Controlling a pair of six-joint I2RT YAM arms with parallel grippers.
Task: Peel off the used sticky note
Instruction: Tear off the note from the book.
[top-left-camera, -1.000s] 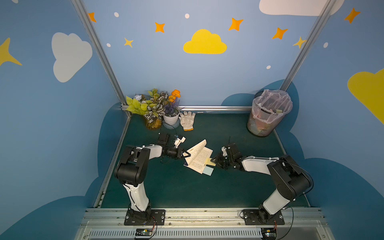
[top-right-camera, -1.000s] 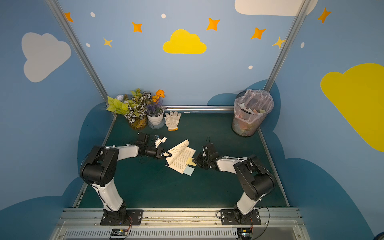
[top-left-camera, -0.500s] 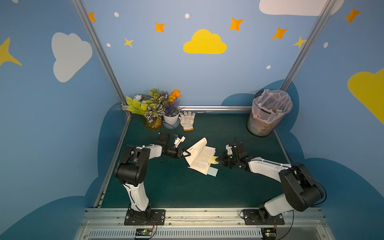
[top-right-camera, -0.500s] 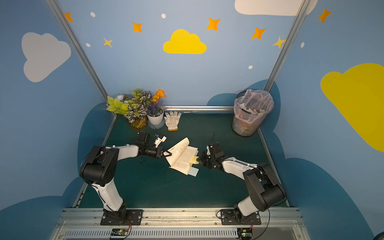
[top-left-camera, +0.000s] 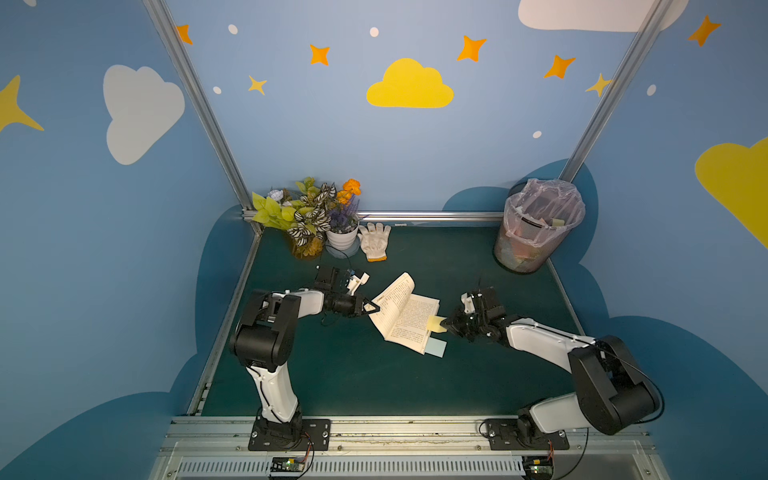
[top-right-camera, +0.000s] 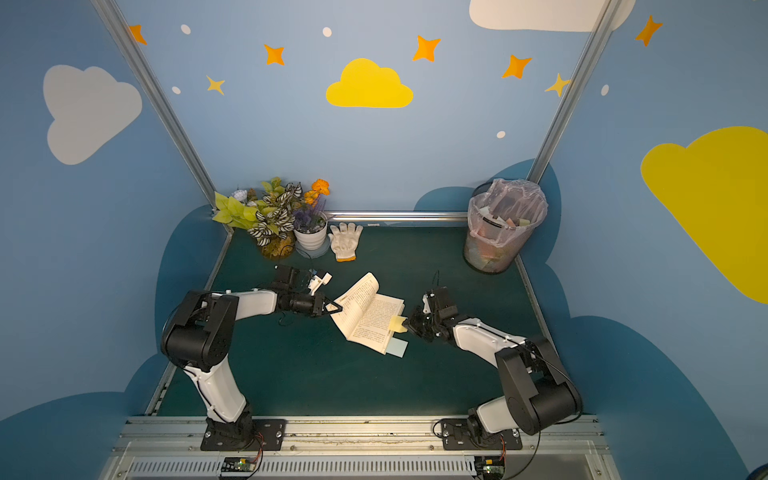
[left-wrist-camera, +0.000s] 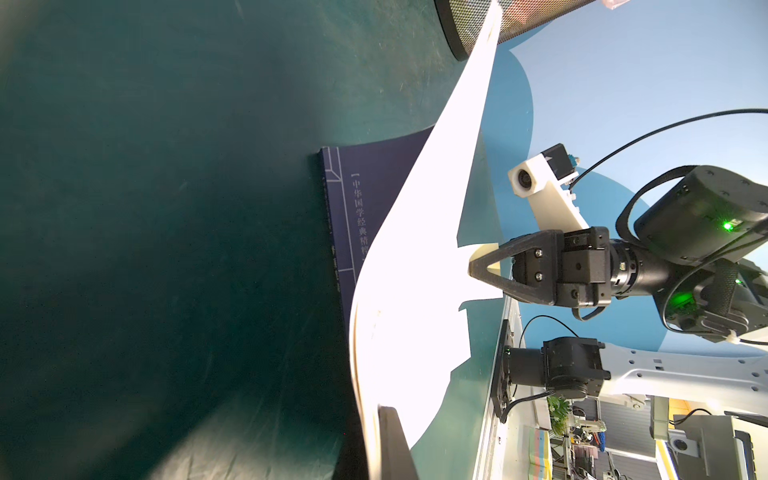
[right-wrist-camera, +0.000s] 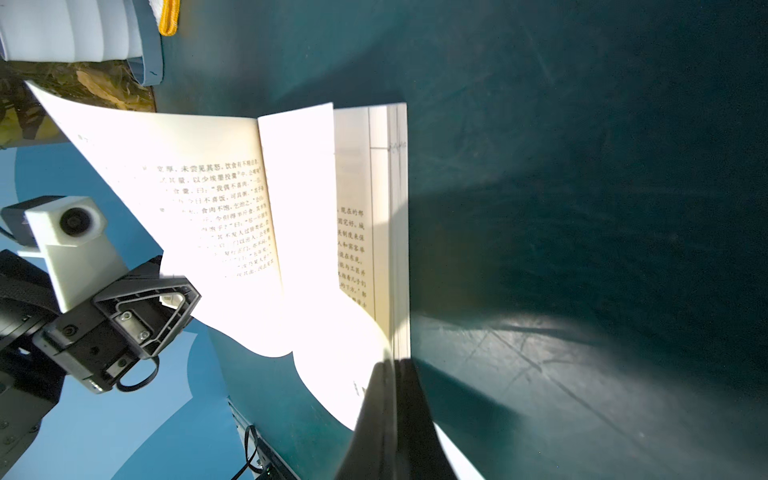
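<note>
My right gripper has to pull the yellow sticky note off the book before going to the bin (top-left-camera: 544, 217), because the sticky note is still stuck to the page's outer edge (top-left-camera: 430, 321).
An open book (top-left-camera: 405, 316) (top-right-camera: 368, 318) lies mid-mat, its left pages raised. My left gripper (top-left-camera: 376, 308) (top-right-camera: 338, 308) is shut on the raised left page edge; in the left wrist view the white page (left-wrist-camera: 415, 270) runs between its jaws (left-wrist-camera: 379, 419). A yellow sticky note (top-left-camera: 436, 323) (top-right-camera: 398, 324) sits at the right page's outer edge. My right gripper (top-left-camera: 448, 324) (top-right-camera: 409, 325) is shut on it. In the right wrist view the note (right-wrist-camera: 332, 353) curves from the page into the shut jaws (right-wrist-camera: 392, 374). I cannot tell whether it is free of the page.
A pale blue note (top-left-camera: 436, 347) pokes out under the book's near corner. A lined mesh bin (top-left-camera: 538, 226) stands at the back right. Flower pots (top-left-camera: 340, 232) and a white glove (top-left-camera: 375, 241) sit at the back left.
My right gripper closed on the yellow note and drew back slightly to the right, its elbow swinging out right. The note now shows at the page edge. The left arm has not moved.
</note>
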